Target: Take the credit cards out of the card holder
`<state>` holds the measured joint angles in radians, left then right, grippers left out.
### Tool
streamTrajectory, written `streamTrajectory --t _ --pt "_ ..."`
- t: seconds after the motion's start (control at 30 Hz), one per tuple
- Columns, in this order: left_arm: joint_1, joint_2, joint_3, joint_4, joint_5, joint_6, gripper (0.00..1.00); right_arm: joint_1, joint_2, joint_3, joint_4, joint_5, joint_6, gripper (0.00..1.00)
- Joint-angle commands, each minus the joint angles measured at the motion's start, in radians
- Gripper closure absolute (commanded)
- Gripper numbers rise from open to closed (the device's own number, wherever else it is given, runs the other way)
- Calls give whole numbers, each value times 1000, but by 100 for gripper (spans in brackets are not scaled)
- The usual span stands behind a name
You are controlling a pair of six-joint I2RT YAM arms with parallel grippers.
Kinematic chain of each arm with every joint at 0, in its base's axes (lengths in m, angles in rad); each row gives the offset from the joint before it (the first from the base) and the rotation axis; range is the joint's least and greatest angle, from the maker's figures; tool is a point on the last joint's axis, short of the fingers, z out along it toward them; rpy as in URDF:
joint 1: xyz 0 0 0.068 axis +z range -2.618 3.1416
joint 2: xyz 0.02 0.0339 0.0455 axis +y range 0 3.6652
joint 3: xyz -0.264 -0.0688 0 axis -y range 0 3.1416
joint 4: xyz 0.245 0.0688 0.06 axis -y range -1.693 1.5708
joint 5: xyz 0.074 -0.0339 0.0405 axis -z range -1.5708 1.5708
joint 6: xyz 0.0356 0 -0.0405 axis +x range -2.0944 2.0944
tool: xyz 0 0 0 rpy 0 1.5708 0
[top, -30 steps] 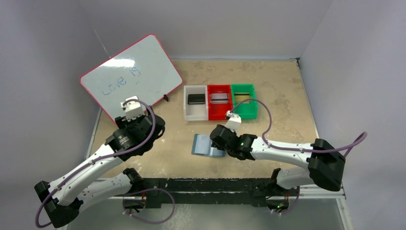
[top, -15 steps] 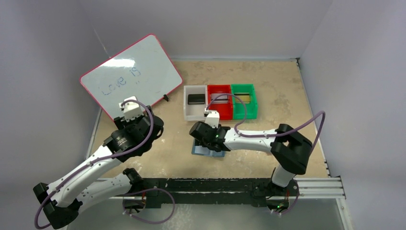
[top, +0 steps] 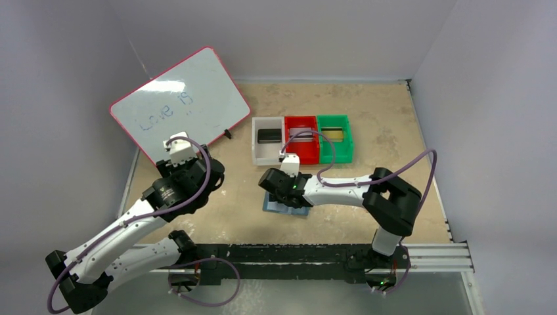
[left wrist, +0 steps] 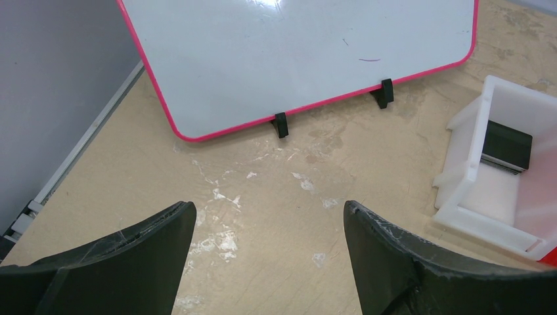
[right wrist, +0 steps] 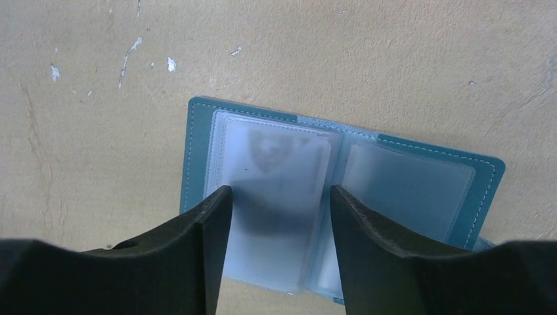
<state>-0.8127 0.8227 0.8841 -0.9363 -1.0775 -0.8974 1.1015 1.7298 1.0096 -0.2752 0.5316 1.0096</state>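
A clear page covers the faint grey print (right wrist: 270,147) in the card holder, so the robot's right gripper should first pinch the page (right wrist: 279,213) and raise it off the print.
The card holder (top: 271,205) (right wrist: 410,184) lies open and flat on the table, its pale blue pockets facing up. My right gripper (top: 284,197) (right wrist: 280,193) hovers open just over its left pocket, with one finger towards each side of it and nothing between them. A faint grey print shows through that pocket's plastic; I cannot tell if a card is inside. Three credit cards lie in the bins: a black one (top: 268,135) (left wrist: 506,146), a silvery one (top: 301,134) and a gold one (top: 334,133). My left gripper (top: 209,172) (left wrist: 269,207) hangs open over bare table, far left of the holder.
White bin (top: 257,149) (left wrist: 469,164), red bin (top: 302,154) and green bin (top: 338,154) stand in a row just behind the holder. A pink-rimmed whiteboard (top: 180,102) (left wrist: 295,52) leans on its feet at the back left. Walls close in the table on three sides.
My right gripper has swung left from the holder's right edge to over its left half, its jaws opening wider and the elbow folding in. The left arm has stayed put.
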Motion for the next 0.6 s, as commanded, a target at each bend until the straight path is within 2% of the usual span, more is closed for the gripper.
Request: streamTrajectory --t 0.0,0.13,0.27,0.37,0.4,0.57 --pt "0 -5 24 22 -12 10 17 5 27 6 -4 5 6 48" --pt "0 1 24 21 -13 10 17 5 11 -23 9 -18 16 62" --pt "0 6 25 23 2 8 17 2 -16 -78 59 -27 17 66" --pt "0 5 24 34 49 5 17 -8 -33 -115 103 -45 18 72" --pt "0 4 20 46 76 8 17 -12 -40 -129 124 -58 11 71" --pt "0 5 8 86 158 15 17 -22 -91 -122 117 -21 2 48"
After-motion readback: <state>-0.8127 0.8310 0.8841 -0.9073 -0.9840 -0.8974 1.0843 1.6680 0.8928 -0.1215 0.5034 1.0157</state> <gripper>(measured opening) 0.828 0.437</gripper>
